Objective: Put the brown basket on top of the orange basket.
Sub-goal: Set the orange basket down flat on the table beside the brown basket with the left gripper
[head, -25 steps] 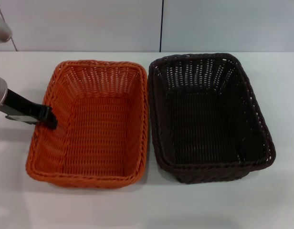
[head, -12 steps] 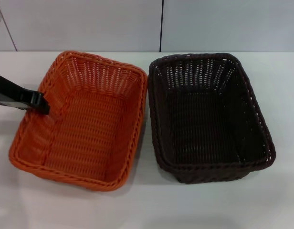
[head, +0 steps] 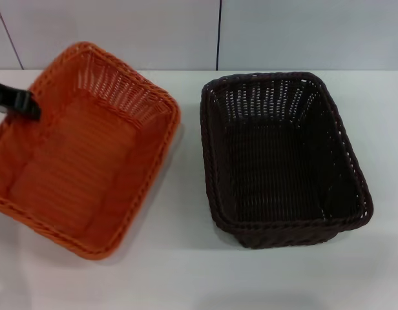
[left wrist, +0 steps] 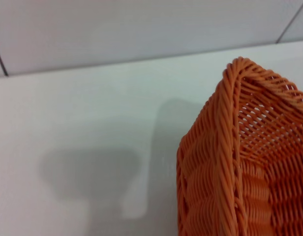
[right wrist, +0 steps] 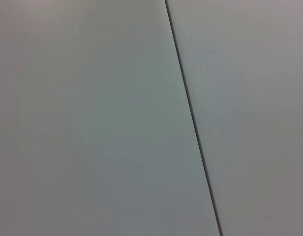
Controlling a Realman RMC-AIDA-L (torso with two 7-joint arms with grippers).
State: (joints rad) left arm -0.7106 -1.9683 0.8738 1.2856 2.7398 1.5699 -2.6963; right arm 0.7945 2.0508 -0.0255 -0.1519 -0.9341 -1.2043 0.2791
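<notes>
The orange basket [head: 79, 161] is tilted and hangs above the table close to the brown basket, so the robot's left gripper should put it down flat on the open space [head: 175, 203] next to the brown basket.
The orange basket [head: 89, 161] hangs tilted at the left in the head view, lifted off the white table [head: 186, 278]. My left gripper [head: 31, 104] is shut on the rim of its left wall. The left wrist view shows one corner of the orange basket [left wrist: 240, 162] above the table, with its shadow below. On the right, the very dark brown basket [head: 283, 161] sits flat on the table, upright, with nothing in it and apart from the orange one. My right gripper does not show in any view.
A pale panelled wall [head: 218, 32] with a dark vertical seam runs along the table's far edge. The right wrist view shows only that wall [right wrist: 92, 118]. Bare table lies between the two baskets and in front of them.
The orange basket has been lifted off the table and swung up and to the left with my left gripper holding its rim. The brown basket has not moved.
</notes>
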